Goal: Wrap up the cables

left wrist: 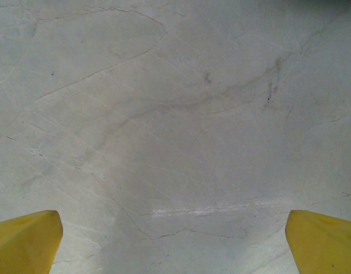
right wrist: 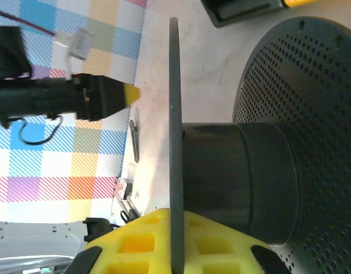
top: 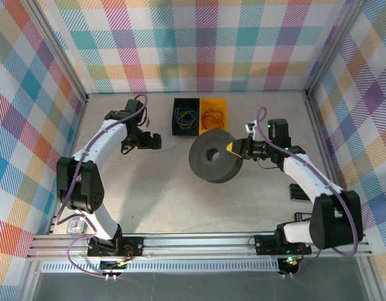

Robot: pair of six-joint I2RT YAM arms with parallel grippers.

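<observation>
My right gripper is pinching the spool's rim (right wrist: 175, 114), and the space (top: 194, 183) in front of the bins is open. I keep lowering the spool until it rests flat.
The cables lie coiled in two bins at the back: blue and yellow strands (top: 186, 116) in a black bin (top: 174, 125), red-orange strands (top: 213, 116) in an orange bin (top: 223, 104). A dark grey spool (top: 214, 157) stands tilted at the table's middle. My right gripper (top: 233, 148) is shut on its thin flange (right wrist: 174, 142), yellow pads on either side, right gripper (right wrist: 175, 245). The hub (right wrist: 238, 177) is bare. My left gripper (top: 156, 142) hovers left of the spool, open, left gripper (left wrist: 175, 245) with bare tabletop (left wrist: 175, 114) between its yellow fingertips (left wrist: 27, 240).
Checkered walls and metal posts close in the table on three sides. A small dark object (top: 295, 193) lies by the right arm. A clear item (top: 76, 226) sits near the left arm's base. In the right wrist view the left gripper's yellow tip (right wrist: 129, 94) shows beyond the flange.
</observation>
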